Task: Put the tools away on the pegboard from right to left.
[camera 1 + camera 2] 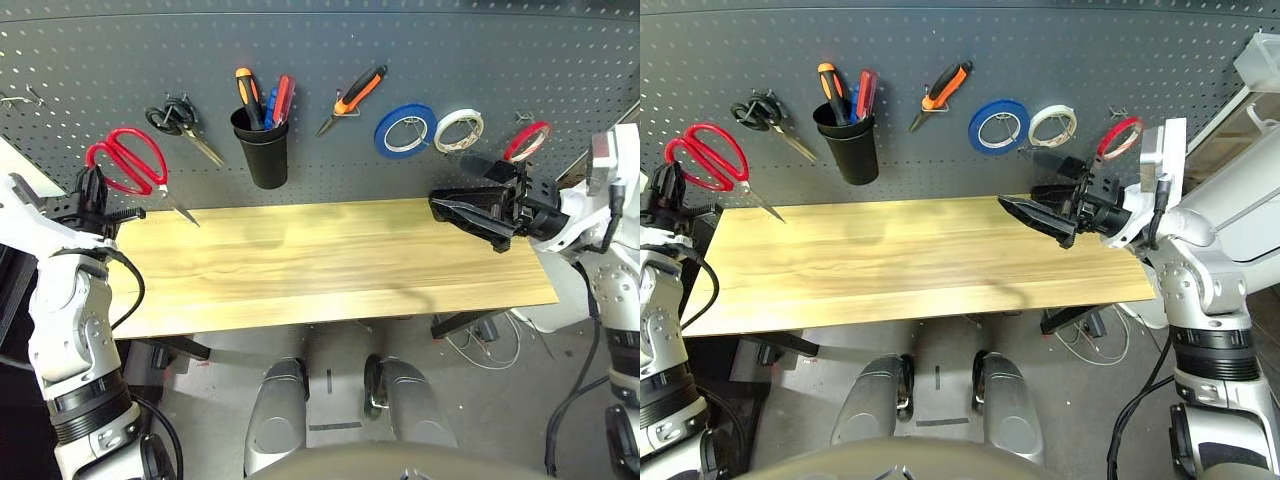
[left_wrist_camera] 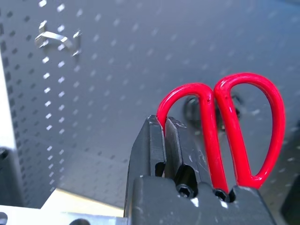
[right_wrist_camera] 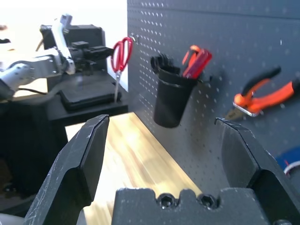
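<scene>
The red-handled scissors' free loop (image 1: 139, 153) opens toward the black-handled scissors' hook (image 1: 178, 99), so I should keep moving it over with my left gripper until the hook passes through, then let go.
My left gripper (image 1: 93, 187) is shut on one handle loop of the red-handled scissors (image 1: 127, 160), holding them in the air in front of the pegboard (image 1: 330, 50) at its left end, blades slanting down to the right. The left wrist view shows the fingers (image 2: 152, 140) clamped on the scissors' left loop (image 2: 220, 122). On the board hang the thin red tape ring (image 1: 527, 140) at the far right and the orange-and-black pliers (image 1: 355, 98). The slim red-handled screwdriver (image 1: 284, 98) stands in the black cup (image 1: 262, 148). My right gripper (image 1: 450, 187) hovers open and holds nothing, over the table's right end.
Black-handled scissors (image 1: 180, 120), a blue tape roll (image 1: 405, 130) and a white tape roll (image 1: 458, 130) also hang on the board. An orange-handled screwdriver (image 1: 247, 92) shares the cup. A bare metal hook (image 2: 56, 40) sits at the upper left. The wooden table (image 1: 330, 270) lies below.
</scene>
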